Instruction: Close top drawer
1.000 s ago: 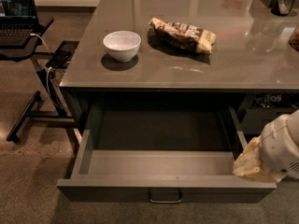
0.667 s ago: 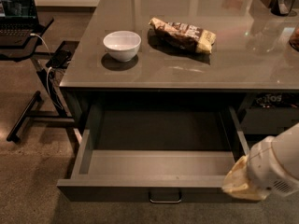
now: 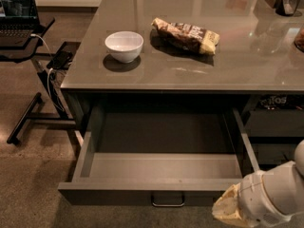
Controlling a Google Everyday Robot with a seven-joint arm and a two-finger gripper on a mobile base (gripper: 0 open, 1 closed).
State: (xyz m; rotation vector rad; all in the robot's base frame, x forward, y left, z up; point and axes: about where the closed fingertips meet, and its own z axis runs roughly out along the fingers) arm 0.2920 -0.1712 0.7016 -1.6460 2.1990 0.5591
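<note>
The robot's gripper is in front of the top drawer's flat front (image 3: 203, 197), next to the drawer's handle, so it should keep moving toward the grey counter (image 3: 169, 87) until the drawer's front slides in.
The top drawer (image 3: 161, 175) is pulled far out from under the grey counter, its plain grey inside showing nothing in it. Its flat front faces me, with a small metal loop handle (image 3: 167, 201) at the middle of the lower edge. My gripper (image 3: 229, 211) is at the bottom right, in front of the drawer's right front corner and to the right of the handle. Only its pale tan end and the white arm behind it show.
The grey counter (image 3: 247, 65) carries a white bowl (image 3: 124, 45), a brown snack bag (image 3: 186, 34) and dark objects at the far right. A stand with a laptop (image 3: 18, 13) and cables is on the left. Narrower dark drawers (image 3: 273, 127) are at the right.
My arm and gripper have moved down and to the left, from beside the drawer's right wall to in front of its right front corner. The drawer has not moved.
</note>
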